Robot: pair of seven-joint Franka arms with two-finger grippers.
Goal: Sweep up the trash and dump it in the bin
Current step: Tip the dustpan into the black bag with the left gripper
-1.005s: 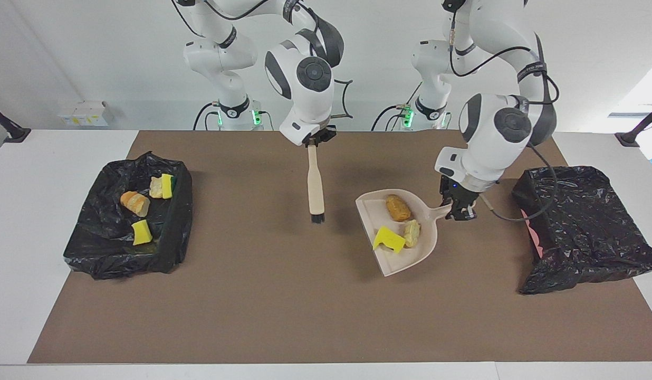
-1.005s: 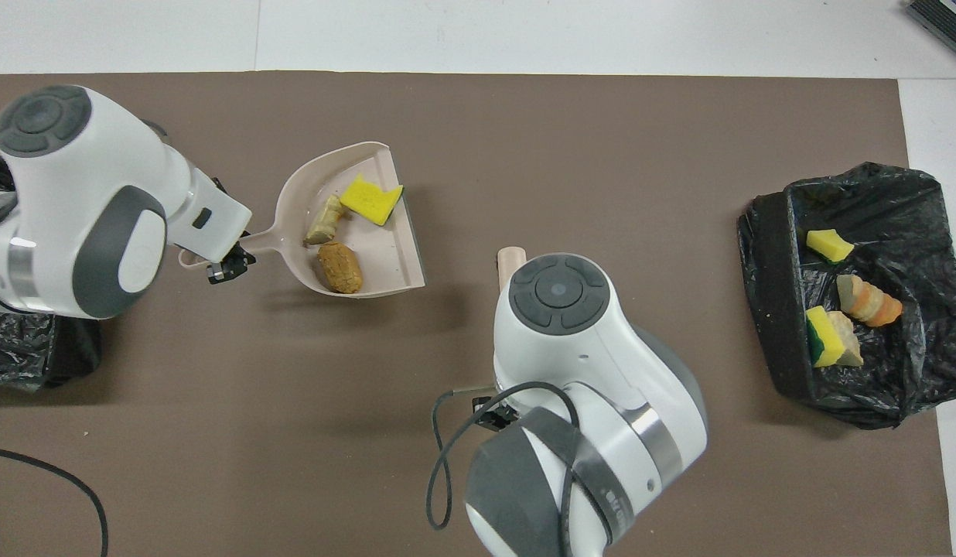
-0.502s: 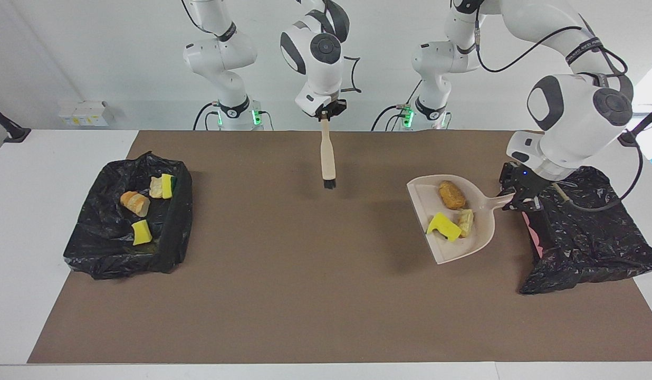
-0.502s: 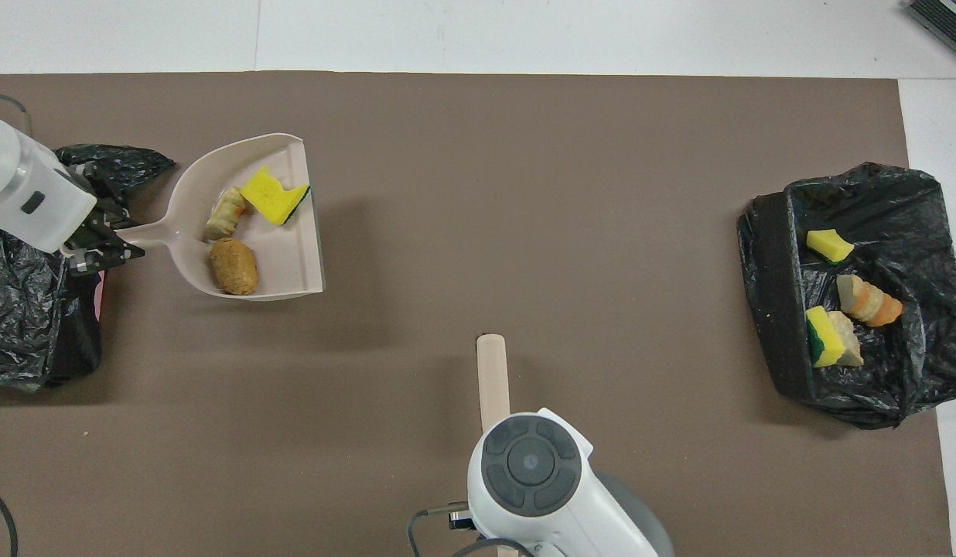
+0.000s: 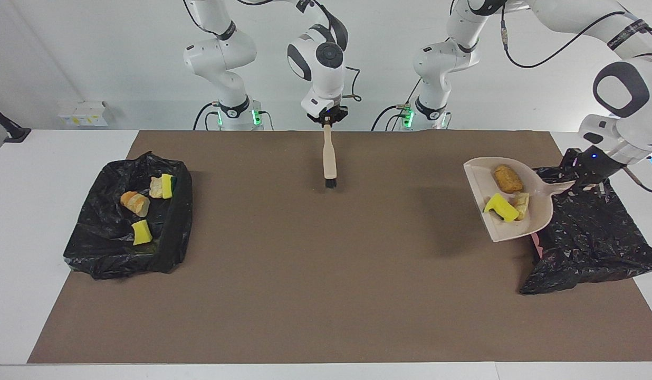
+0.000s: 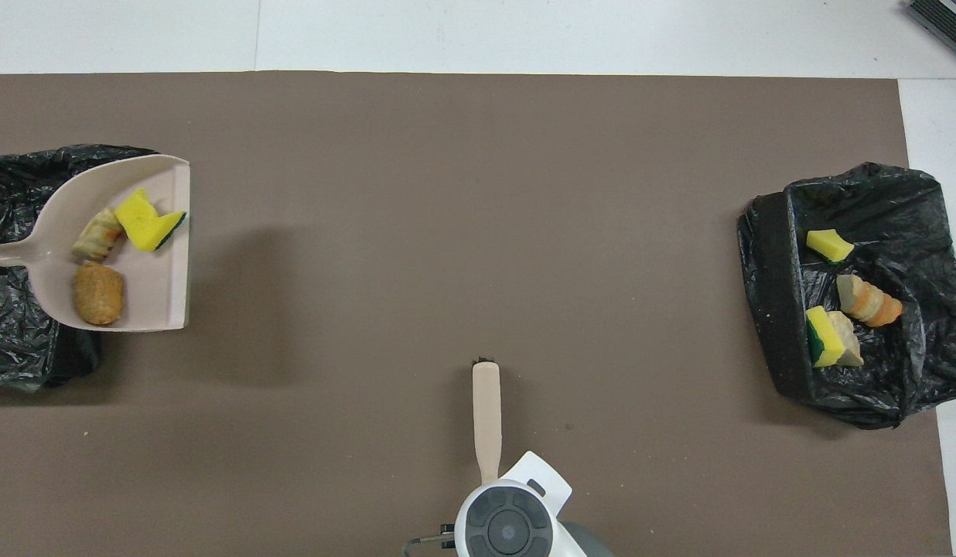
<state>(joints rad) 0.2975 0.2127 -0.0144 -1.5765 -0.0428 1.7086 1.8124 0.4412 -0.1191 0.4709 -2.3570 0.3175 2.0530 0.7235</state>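
Observation:
My right gripper is lowering the beige brush over clear brown mat [image 6: 462,408], and the trash is in the beige dustpan [image 6: 122,251]. My right gripper should keep lowering the brush and let go of it there.
My left gripper [image 5: 580,179] is shut on the handle of the beige dustpan [image 5: 537,219], holding it raised over the edge of the black-bagged bin [image 5: 595,248] at the left arm's end of the table. In the dustpan [image 6: 149,298] lie three pieces of trash: a yellow sponge chunk [image 5: 500,207], a tan scrap [image 5: 521,203] and a brown lump [image 5: 508,178]. My right gripper [image 5: 327,119] is shut on the beige brush [image 5: 329,155], which hangs bristles down over the mat near the robots. In the overhead view the brush [image 6: 486,410] sticks out from under the right wrist.
A second black-bagged bin [image 5: 178,221] stands at the right arm's end, holding several yellow and bread-like scraps [image 5: 142,232]. The brown mat [image 5: 315,274] covers the middle of the white table.
The left arm lifted the loaded dustpan and carried it toward its own end of the table, reaching the bin's edge. The right arm drew the brush down and back toward the robots.

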